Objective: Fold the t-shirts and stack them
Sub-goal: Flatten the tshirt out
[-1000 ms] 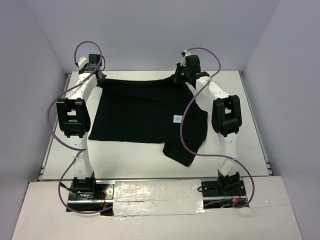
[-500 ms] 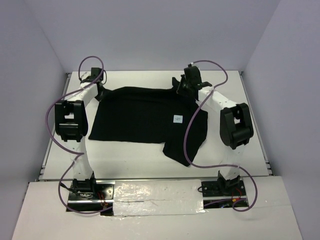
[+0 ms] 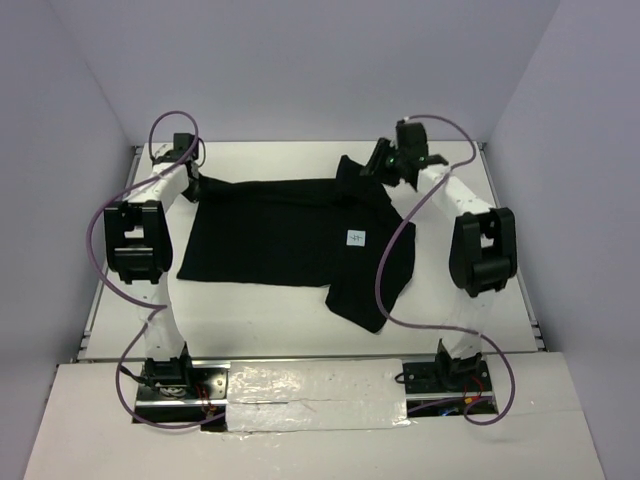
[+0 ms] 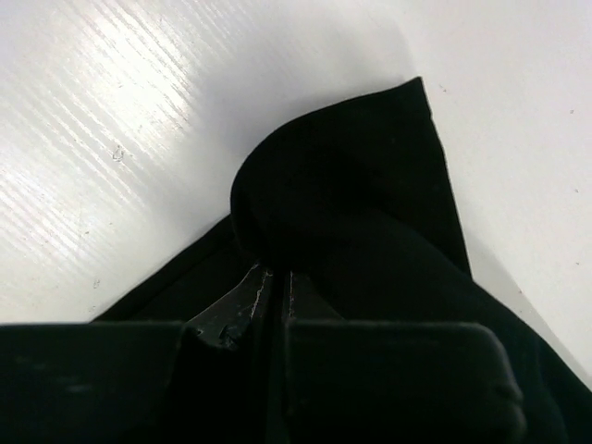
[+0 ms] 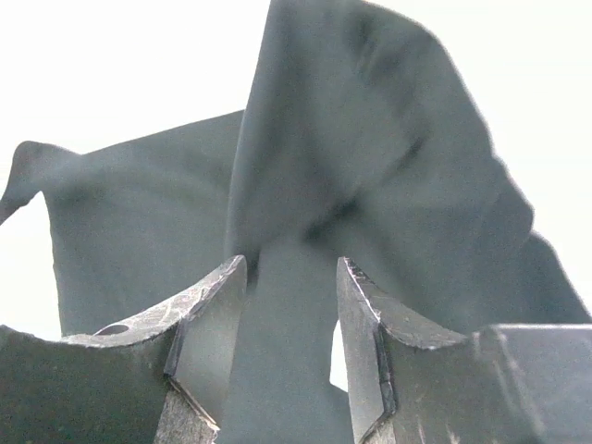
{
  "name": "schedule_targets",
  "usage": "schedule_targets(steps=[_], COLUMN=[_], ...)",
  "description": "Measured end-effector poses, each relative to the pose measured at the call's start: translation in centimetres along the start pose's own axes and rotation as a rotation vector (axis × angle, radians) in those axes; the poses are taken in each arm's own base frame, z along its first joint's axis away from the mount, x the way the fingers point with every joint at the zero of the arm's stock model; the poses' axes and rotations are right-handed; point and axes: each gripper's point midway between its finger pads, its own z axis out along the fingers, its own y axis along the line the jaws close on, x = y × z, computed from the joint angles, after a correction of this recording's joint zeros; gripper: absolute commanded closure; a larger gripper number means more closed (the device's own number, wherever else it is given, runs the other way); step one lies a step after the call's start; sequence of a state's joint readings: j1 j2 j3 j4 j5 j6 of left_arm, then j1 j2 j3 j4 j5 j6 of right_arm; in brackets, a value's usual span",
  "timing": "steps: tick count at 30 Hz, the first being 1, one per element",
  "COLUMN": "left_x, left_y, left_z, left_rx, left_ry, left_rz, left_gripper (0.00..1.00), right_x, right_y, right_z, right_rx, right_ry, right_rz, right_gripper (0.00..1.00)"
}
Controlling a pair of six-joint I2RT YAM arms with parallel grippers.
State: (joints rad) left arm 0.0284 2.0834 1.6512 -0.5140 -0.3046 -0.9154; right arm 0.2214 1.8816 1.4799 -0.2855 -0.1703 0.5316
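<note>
Loose folds (image 3: 357, 183) are bunched up next to my right gripper, so the black t-shirt (image 3: 270, 238) will open out into a wide hanging sheet with a drooping far edge when I lift it.
The black t-shirt (image 3: 290, 230) lies spread on the white table, with a small white tag (image 3: 356, 237) on top and a sleeve hanging toward the near right. My left gripper (image 3: 192, 181) is at the shirt's far left corner and is shut on a fold of the cloth (image 4: 351, 213); its jaws (image 4: 273, 270) are closed. My right gripper (image 3: 378, 163) is at the shirt's far right corner. Its fingers (image 5: 291, 264) stand apart with nothing between them, and the shirt (image 5: 370, 157) lies below.
The white table (image 3: 260, 315) has raised side edges left and right. Grey walls stand behind and at both sides. Purple cables loop from both arms over the table. The arm bases are at the near edge on a taped strip (image 3: 310, 385).
The shirt's far edge has come toward me. My right gripper has moved right and its jaws have opened and let go of the cloth. My left gripper has moved toward me and down, still shut on its corner.
</note>
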Motion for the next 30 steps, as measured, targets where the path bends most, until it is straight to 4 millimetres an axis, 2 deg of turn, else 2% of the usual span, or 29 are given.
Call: schedule_targets(steps=[1, 2, 5, 8, 9, 11, 15, 18, 24, 28, 30], left_x=[0.0, -0.1, 0.2, 0.5, 0.5, 0.2, -0.6, -0.4, -0.1, 0.0, 0.0], left_y=[0.0, -0.1, -0.1, 0.2, 0.1, -0.2, -1.0, -1.1, -1.3, -1.4, -1.4], left_z=[-0.1, -0.2, -0.3, -0.5, -0.6, -1.0, -1.5, -1.4, -1.5, -1.5, -1.5], left_rx=[0.000, 0.002, 0.003, -0.003, -0.001, 0.005, 0.030, 0.035, 0.048, 0.054, 0.056], left_ry=[0.004, 0.005, 0.021, 0.038, 0.041, 0.043, 0.030, 0.038, 0.053, 0.057, 0.061], left_rz=[0.002, 0.002, 0.014, 0.033, 0.035, 0.037, 0.034, 0.045, 0.045, 0.045, 0.045], left_gripper=[1.00, 1.00, 1.00, 1.00, 1.00, 1.00, 1.00, 1.00, 1.00, 1.00, 1.00], right_x=[-2.2, -3.4, -8.6, -10.4, -10.1, -8.1, -3.6, -2.7, -2.2, -1.7, -0.9], right_y=[-0.6, -0.9, -2.2, -2.8, -3.0, -3.8, -4.8, -4.9, -4.7, -5.2, -5.9], right_z=[0.3, 0.9, 4.2, 8.1, 9.4, 11.0, 11.7, 11.5, 11.6, 11.7, 11.8], right_rx=[0.003, 0.000, -0.019, -0.066, -0.084, -0.097, -0.103, -0.112, -0.125, -0.115, -0.095], right_ry=[-0.017, -0.025, -0.059, -0.029, -0.009, 0.057, 0.196, 0.229, 0.241, 0.252, 0.268], right_rz=[0.005, 0.002, -0.029, -0.064, -0.072, -0.075, -0.056, -0.060, -0.074, -0.072, -0.070], right_gripper=[0.49, 0.49, 0.49, 0.52, 0.54, 0.57, 0.61, 0.63, 0.69, 0.65, 0.57])
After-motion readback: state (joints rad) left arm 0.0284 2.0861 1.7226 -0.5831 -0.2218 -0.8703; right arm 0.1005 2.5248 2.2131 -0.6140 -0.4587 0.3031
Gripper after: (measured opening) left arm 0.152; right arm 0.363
